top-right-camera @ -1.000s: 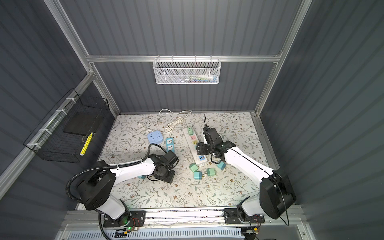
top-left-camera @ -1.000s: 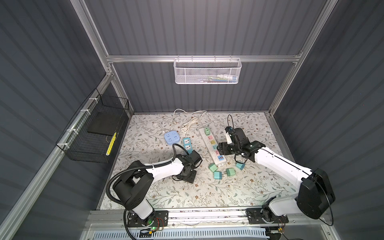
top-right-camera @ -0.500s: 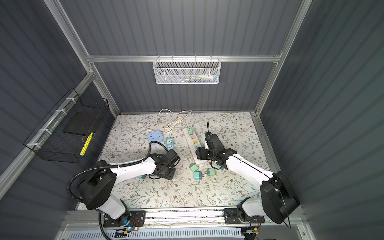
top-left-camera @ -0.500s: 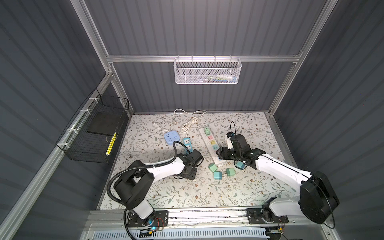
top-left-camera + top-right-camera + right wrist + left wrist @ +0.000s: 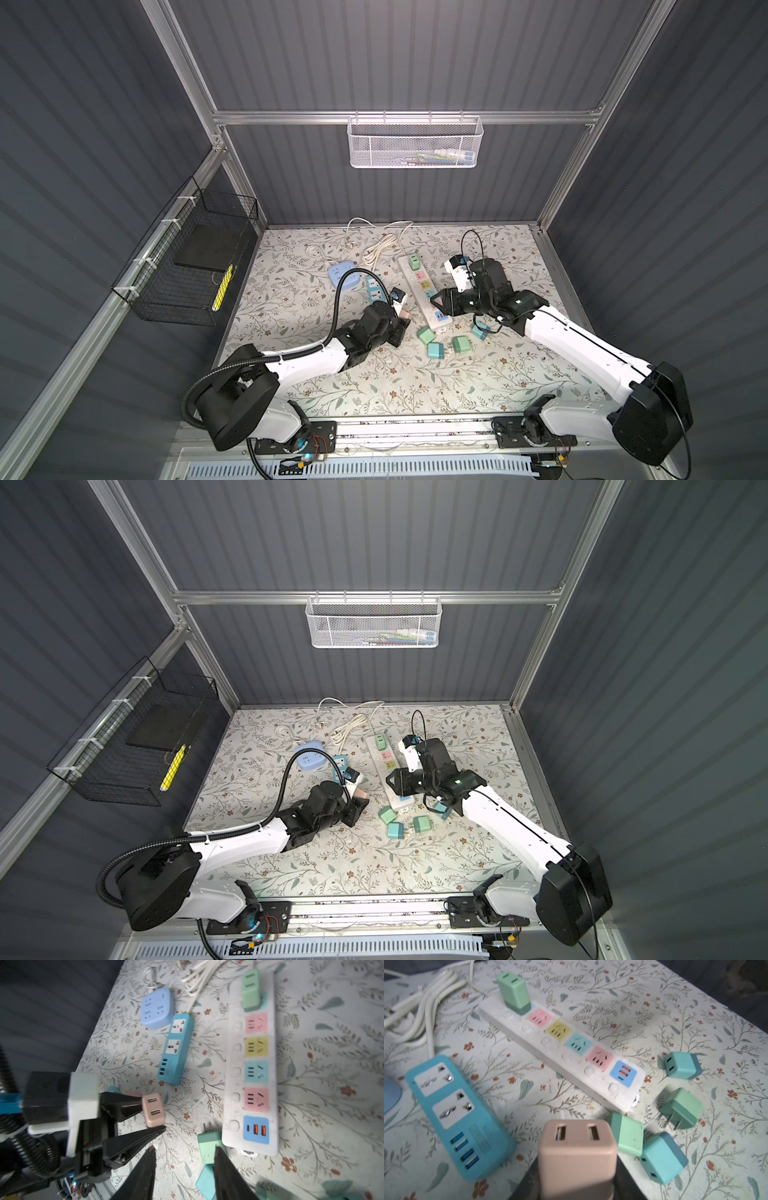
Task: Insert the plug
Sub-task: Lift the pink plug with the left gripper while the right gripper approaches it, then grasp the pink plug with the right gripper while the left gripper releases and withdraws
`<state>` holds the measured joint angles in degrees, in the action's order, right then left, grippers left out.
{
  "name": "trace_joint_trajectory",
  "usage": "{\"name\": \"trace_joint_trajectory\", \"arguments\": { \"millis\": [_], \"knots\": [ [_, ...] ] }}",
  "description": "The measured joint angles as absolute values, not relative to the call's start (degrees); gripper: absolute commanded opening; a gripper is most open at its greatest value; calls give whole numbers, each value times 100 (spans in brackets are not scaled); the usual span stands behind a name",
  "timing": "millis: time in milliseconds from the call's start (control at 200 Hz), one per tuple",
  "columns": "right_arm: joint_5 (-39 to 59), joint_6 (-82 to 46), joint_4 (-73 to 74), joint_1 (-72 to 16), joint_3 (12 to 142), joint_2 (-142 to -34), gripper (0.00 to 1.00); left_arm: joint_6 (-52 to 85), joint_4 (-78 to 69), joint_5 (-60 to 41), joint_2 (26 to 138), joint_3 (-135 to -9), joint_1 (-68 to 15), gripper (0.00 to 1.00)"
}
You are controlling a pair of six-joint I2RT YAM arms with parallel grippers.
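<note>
I should keep holding the pink plug with my left gripper until my right gripper closes there, as it stands slotted top (image 5: 577,1132) up with its loose end (image 5: 160,1108) toward my right gripper.
A pink plug (image 5: 577,1159) with two slots on its face is clamped in my left gripper (image 5: 401,326), which is shut on it just left of the white power strip's (image 5: 424,291) near end. The right wrist view shows the same pink plug (image 5: 153,1110) pinched between the left fingers (image 5: 133,1140). My right gripper (image 5: 184,1149) hangs open and empty over the near end of the strip (image 5: 253,1064), its fingers astride bare cloth beside a loose green plug (image 5: 207,1147). Another green plug (image 5: 512,991) stands inserted in the strip's far socket.
Several loose green and teal plugs (image 5: 435,351) lie on the floral cloth by the strip's near end. A teal power strip (image 5: 456,1115) and a rounded light-blue socket block (image 5: 343,274) sit to the left. White cables (image 5: 376,249) are coiled at the back.
My right gripper has risen a little over the strip's near end, and its jaws have narrowed. My left gripper has closed on the pink plug and lifted it toward the white strip.
</note>
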<state>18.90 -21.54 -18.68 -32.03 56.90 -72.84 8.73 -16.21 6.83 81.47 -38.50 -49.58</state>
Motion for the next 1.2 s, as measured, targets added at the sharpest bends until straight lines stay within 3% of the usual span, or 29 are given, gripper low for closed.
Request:
{"name": "trace_joint_trajectory", "arguments": {
  "millis": [165,390,660,760,901,1201],
  "knots": [
    [2364,-2191,-1815,-3208,5979,-7516,52,578,-2117,482,8136,-3907,-4958,15],
    [2812,-2231,-1806,-3315,6060,-7966,52,342,-2287,377,8012,-3907,-4993,15],
    [3068,-2281,-1673,-3417,6128,-8407,43,252,-2296,355,7942,-3907,-5024,16],
    [3076,-2309,-1616,-3439,6163,-8523,31,244,-2294,338,7940,-3907,-5035,19],
    [3006,-2161,-1586,-3435,6156,-8525,22,320,-2294,294,7929,-3905,-5017,43],
    [2359,-2152,-1216,-3527,6020,-8160,20,910,-2233,1181,7098,-3476,-5041,83]
  ]
}}
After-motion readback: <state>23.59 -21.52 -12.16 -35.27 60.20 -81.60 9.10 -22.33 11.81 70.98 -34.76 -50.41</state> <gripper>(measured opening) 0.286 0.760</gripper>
